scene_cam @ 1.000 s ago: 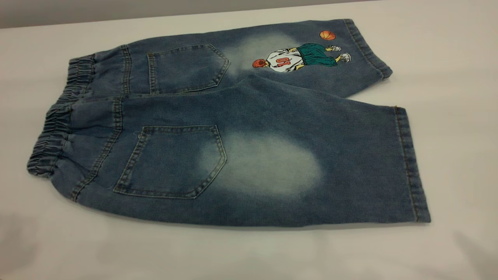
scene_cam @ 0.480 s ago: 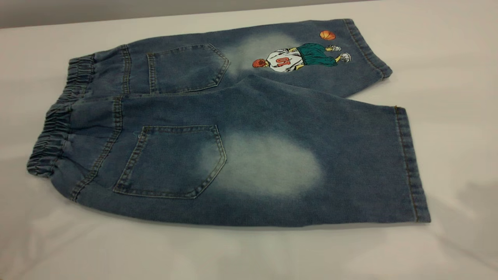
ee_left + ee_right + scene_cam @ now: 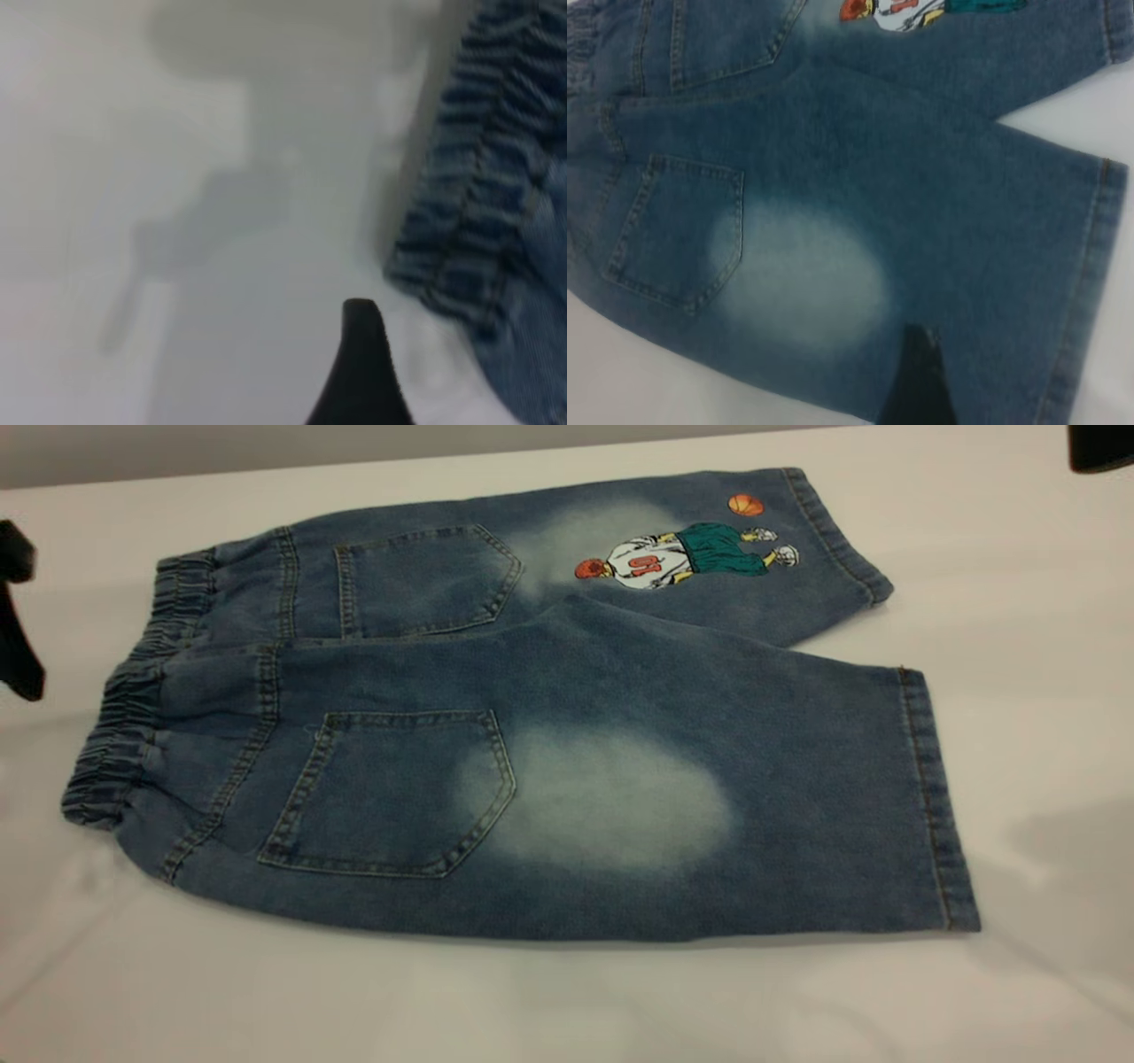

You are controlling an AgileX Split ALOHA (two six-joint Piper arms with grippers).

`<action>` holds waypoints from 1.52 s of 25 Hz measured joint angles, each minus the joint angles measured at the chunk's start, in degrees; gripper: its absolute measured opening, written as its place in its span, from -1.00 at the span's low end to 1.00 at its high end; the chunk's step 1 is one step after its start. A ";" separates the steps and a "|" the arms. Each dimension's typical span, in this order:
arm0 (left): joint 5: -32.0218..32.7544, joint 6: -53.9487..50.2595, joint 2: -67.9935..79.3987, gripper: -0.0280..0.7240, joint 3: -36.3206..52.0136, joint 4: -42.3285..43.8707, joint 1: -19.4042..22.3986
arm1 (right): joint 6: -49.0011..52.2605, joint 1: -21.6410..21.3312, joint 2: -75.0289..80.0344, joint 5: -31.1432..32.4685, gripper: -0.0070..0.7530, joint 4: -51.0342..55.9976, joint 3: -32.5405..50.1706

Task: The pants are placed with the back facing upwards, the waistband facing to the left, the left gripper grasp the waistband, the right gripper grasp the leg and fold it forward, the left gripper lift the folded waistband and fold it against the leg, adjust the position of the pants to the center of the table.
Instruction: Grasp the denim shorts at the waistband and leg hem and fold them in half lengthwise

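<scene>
I should keep moving my left gripper in until its fingers are on both sides of the gathered edge and close, because the waistband's front end lies flat with open tabletop beside it.
The pants lie flat, back up, on the white table. Their gathered waistband points left. The leg with the pale oval patch is nearest the front, and the printed leg lies behind it. My left gripper is a dark shape at the left edge, just left of the waistband and apart from it. The left wrist view has it over bare table beside the waistband. My right gripper shows in the top right corner, clear of the pants. The right wrist view has it above the leg.
Bare white tabletop surrounds the pants on all sides. The table's far edge runs along the back, with a grey wall behind. Soft arm shadows fall on the table at the front right and front left.
Both grippers have entered the exterior view, the left at the left edge and the right at the top right corner. Their shadows have shifted. The pants have not moved.
</scene>
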 joint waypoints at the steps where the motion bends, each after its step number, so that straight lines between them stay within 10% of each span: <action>1: -0.09 0.21 1.64 0.40 -0.97 0.00 0.00 | -0.64 0.00 0.37 -0.01 0.27 0.48 0.00; 24: -0.99 11.60 20.94 0.38 -7.82 -11.89 -0.98 | -1.87 0.00 0.50 -1.49 0.27 1.08 0.00; 32: -1.31 11.80 21.08 -0.53 -7.79 -12.77 -3.60 | -1.00 0.00 3.22 -1.08 0.27 4.28 1.54; 38: 2.71 11.80 16.29 -0.55 -7.47 -11.27 -3.60 | -1.33 0.00 12.27 -1.20 0.27 9.19 3.27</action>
